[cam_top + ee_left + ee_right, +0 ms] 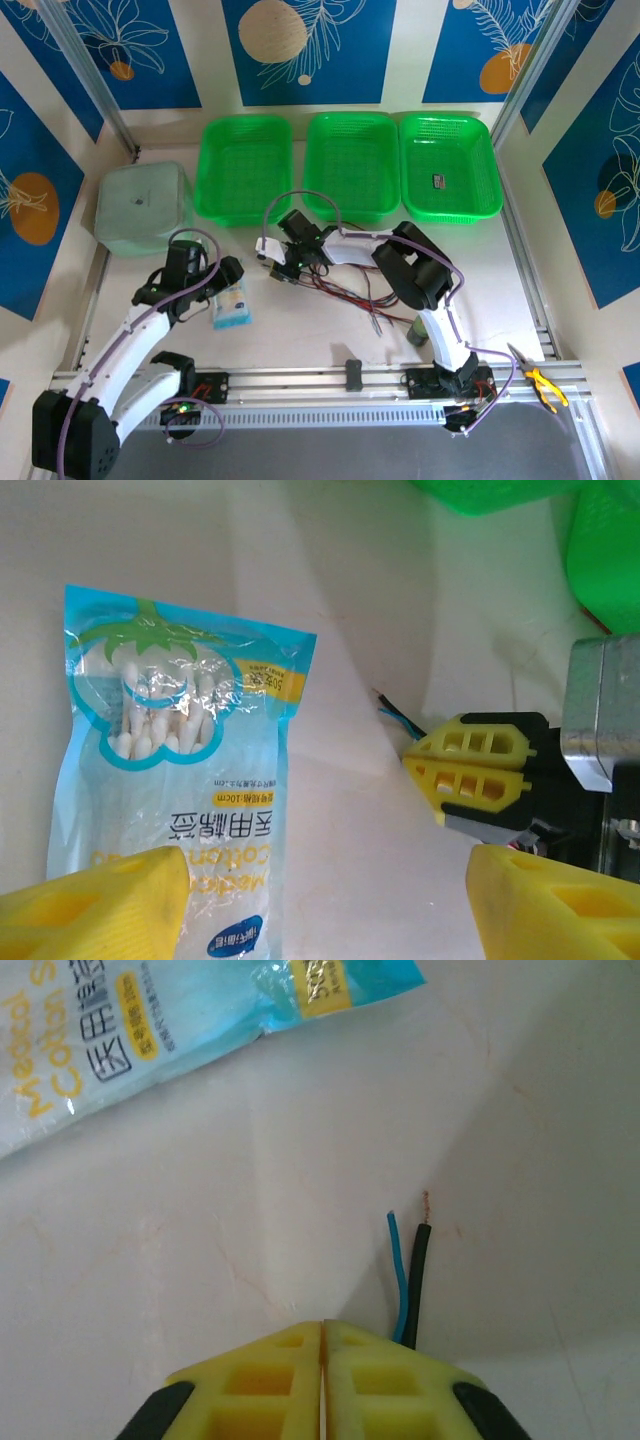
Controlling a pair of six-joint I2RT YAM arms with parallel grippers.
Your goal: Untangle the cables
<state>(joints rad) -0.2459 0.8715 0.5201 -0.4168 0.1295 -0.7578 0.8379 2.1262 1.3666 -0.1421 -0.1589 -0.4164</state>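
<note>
My right gripper should lift both the blue and black wire ends (407, 1275), which stick out together low beside the packet, before my left gripper takes the black one (420, 1265).
The cables (345, 290) lie as a tangle of thin red, black and dark wires on the table below the middle basket. My right gripper (278, 266) reaches left over the tangle's left end, and its yellow fingers (322, 1325) are pressed shut, seam tight. A blue wire end (398, 1260) and a black wire end (417, 1270) stick out from under its right finger; I cannot tell whether they are pinched. The same ends (392, 713) show beside its fingertips (440, 755). My left gripper (330, 910) hangs open partly above the cotton swab packet.
A packet of cotton swabs (170, 810) lies under the left gripper's left finger (90, 905). Three green baskets (245, 170) (352, 165) (450, 165) line the back. A pale lidded box (145, 208) stands at left. Yellow pliers (540, 380) rest on the front rail.
</note>
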